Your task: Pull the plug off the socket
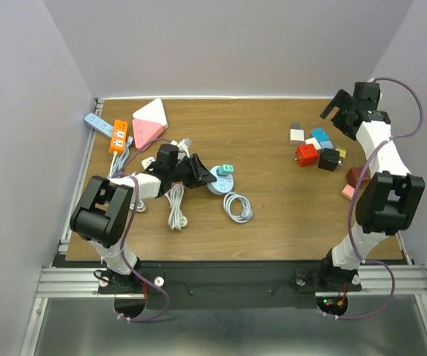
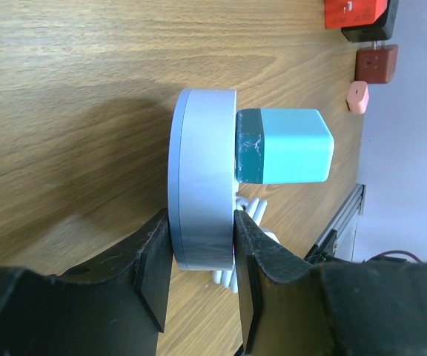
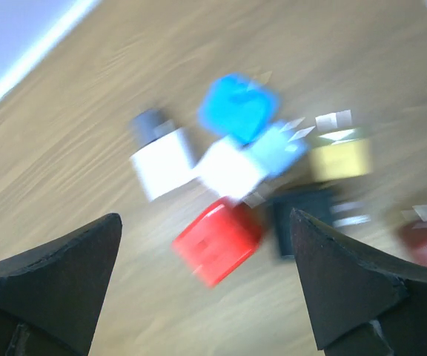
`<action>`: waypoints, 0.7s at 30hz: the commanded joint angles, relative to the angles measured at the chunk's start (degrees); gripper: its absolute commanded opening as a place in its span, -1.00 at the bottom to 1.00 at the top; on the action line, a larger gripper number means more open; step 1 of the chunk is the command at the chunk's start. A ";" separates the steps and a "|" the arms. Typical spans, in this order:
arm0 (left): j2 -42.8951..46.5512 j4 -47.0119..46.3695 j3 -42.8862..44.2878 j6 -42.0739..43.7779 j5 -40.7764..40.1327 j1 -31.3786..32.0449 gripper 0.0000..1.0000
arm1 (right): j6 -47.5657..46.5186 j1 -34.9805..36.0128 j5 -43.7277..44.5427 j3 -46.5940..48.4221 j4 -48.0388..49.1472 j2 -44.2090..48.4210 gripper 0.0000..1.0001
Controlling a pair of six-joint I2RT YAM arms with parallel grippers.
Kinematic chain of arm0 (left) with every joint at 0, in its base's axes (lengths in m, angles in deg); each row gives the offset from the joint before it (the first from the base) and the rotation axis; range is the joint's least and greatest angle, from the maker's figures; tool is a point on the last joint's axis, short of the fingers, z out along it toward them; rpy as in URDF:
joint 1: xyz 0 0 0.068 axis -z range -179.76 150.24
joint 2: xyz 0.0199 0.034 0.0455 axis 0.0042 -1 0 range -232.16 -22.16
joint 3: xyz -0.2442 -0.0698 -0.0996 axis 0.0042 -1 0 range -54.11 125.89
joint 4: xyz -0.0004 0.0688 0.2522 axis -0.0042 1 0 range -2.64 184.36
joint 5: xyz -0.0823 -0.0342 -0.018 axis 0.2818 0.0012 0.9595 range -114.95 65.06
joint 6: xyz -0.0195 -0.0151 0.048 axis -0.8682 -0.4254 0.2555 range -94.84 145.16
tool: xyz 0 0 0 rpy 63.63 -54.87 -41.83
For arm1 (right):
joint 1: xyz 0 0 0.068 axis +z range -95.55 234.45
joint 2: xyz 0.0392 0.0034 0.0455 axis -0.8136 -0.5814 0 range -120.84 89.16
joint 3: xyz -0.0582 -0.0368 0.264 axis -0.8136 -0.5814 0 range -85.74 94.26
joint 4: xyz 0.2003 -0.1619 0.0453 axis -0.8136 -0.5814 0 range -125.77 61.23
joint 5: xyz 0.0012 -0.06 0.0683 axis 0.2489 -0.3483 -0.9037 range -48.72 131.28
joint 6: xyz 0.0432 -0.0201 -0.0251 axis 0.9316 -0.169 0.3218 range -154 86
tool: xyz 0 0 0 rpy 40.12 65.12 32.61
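Observation:
The robot's left gripper holds the socket's rim and leaves the teal plug free, so the robot's right gripper should keep going toward the plug's sides and close there.
A round pale blue-grey socket is held above the wooden table, with a teal plug seated in its top; both show in the top view, socket and plug. My left gripper is shut on the socket's rim, one finger under it and one over. My right gripper is open and empty, held high at the back right, above a cluster of loose plugs.
Loose adapters lie at the right: red, black, white, blue, brown, pink. Power strips and a pink-white triangular socket sit back left. Coiled white cables lie in front.

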 commanded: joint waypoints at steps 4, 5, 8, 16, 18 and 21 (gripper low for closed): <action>-1.19 -2.31 4.33 1.88 3.71 1.29 -1.00 | -9.22 15.33 -28.69 -8.31 4.64 7.36 1.00; -1.28 -2.22 4.50 1.79 3.71 1.38 -1.00 | -9.92 17.19 -30.99 -9.02 4.55 7.62 1.00; -1.63 -2.22 4.94 1.53 3.97 1.73 -1.00 | -9.66 24.03 -33.02 -11.74 4.90 8.59 1.00; -2.16 -2.57 5.12 0.91 3.27 2.61 -1.00 | -1.58 33.81 -30.84 -18.25 12.81 11.40 1.00; -2.07 -3.01 5.03 0.65 3.18 2.70 -1.00 | -1.05 34.87 -30.49 -19.04 13.51 10.70 1.00; -1.99 -3.10 5.12 0.56 3.27 2.79 -1.00 | -0.70 36.28 -29.78 -19.05 13.78 9.12 1.00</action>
